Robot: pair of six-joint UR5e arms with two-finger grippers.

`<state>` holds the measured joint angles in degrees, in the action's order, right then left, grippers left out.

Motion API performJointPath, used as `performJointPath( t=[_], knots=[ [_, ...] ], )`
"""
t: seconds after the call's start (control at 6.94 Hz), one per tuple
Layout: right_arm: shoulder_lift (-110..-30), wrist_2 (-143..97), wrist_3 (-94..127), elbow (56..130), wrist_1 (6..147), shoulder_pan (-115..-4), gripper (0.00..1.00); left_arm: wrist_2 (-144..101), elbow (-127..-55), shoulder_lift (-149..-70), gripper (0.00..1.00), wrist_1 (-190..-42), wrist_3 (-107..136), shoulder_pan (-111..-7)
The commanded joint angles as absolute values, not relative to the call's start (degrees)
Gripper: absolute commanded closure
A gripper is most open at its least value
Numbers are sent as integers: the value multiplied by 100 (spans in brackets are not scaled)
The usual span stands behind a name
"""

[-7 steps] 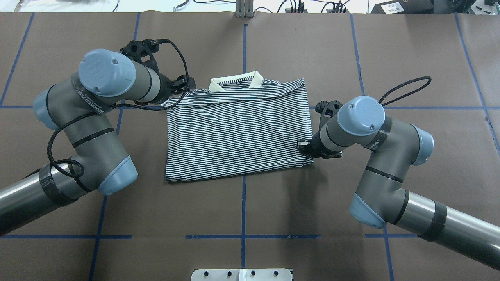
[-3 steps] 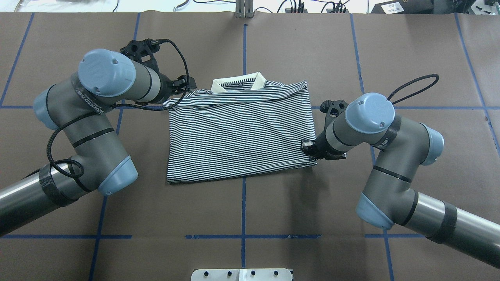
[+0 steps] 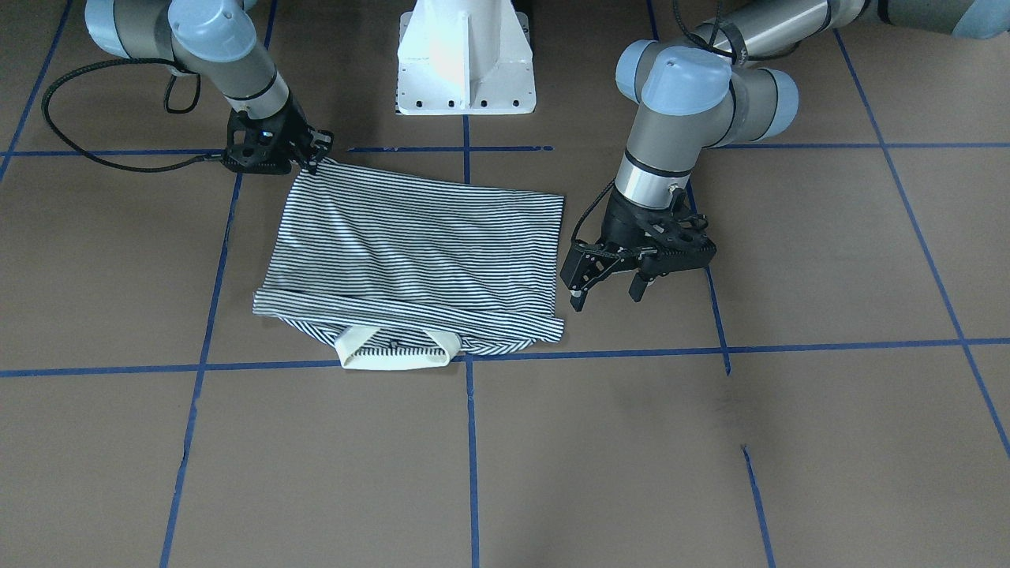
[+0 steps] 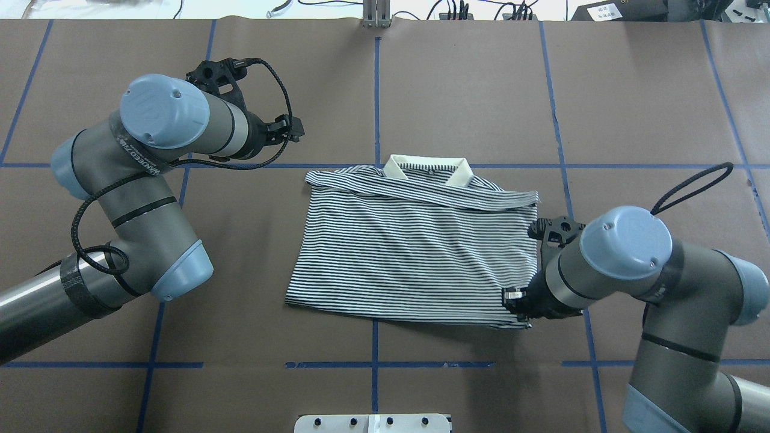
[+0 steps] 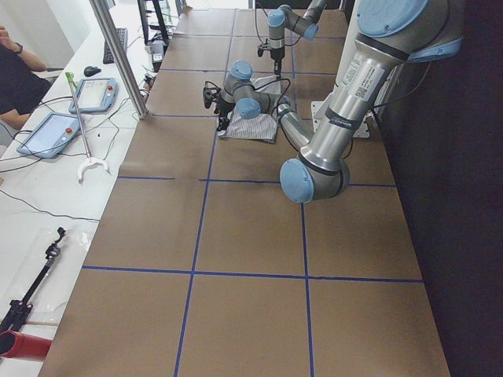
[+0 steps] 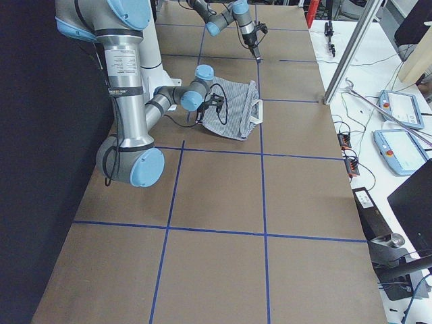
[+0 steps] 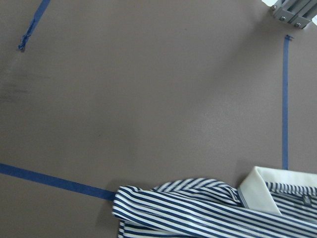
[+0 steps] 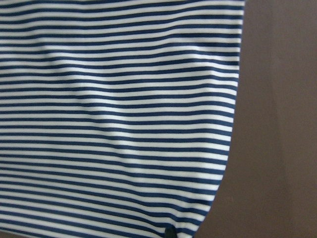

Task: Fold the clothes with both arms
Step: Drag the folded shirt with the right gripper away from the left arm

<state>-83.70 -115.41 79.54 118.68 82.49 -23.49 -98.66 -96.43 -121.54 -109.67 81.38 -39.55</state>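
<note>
My gripper will drag the striped polo shirt around, and the shirt will turn whole and stay folded because the long fold lies flat next to the collar.
The striped polo shirt lies folded flat on the brown table, its cream collar at the far edge. My right gripper is shut on the shirt's near right corner, and the front view shows that pinch too. My left gripper hangs open with nothing in it, just off the shirt's far left side. In the overhead view the left gripper sits apart from the sleeve fold. The right wrist view is filled with striped cloth. A sleeve and the collar show in the left wrist view.
Blue tape lines grid the table. The white pedestal base stands on the robot's side of the shirt. A metal bracket marks the far edge. Beyond the table a white desk holds tablets, with a person's arm at it.
My right arm has pulled the shirt to the right and toward the robot's base. The left gripper has stayed in place, and the shirt's far left corner has slid away from it.
</note>
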Motion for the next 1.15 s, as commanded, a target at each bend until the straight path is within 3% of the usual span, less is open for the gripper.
performJointPath(
  t=[0.0,0.29,0.43,0.72,1.01],
  knots=[
    [-8832,-11829,8112,12207,8279,-1707,100,-9870,-9677,-12155,0,-10960,8139,-3946],
    [-8912,-11891,8182,12348,8279,-1512,96,-9879,-9694,-12182,0,-10969,8130,-3938],
    [-8895,-11848,8426,12427,8271,-1468,1,-9888,-9694,-12182,0,-10969,8112,-3929],
    [-8502,-11786,8762,12629,8209,-2157,0,-10323,-9807,-12147,0,-10907,8278,-3824],
    [-8052,-11525,8763,12586,8209,-3160,0,-10249,-10307,-12138,0,-10025,9880,-2923]
  ],
)
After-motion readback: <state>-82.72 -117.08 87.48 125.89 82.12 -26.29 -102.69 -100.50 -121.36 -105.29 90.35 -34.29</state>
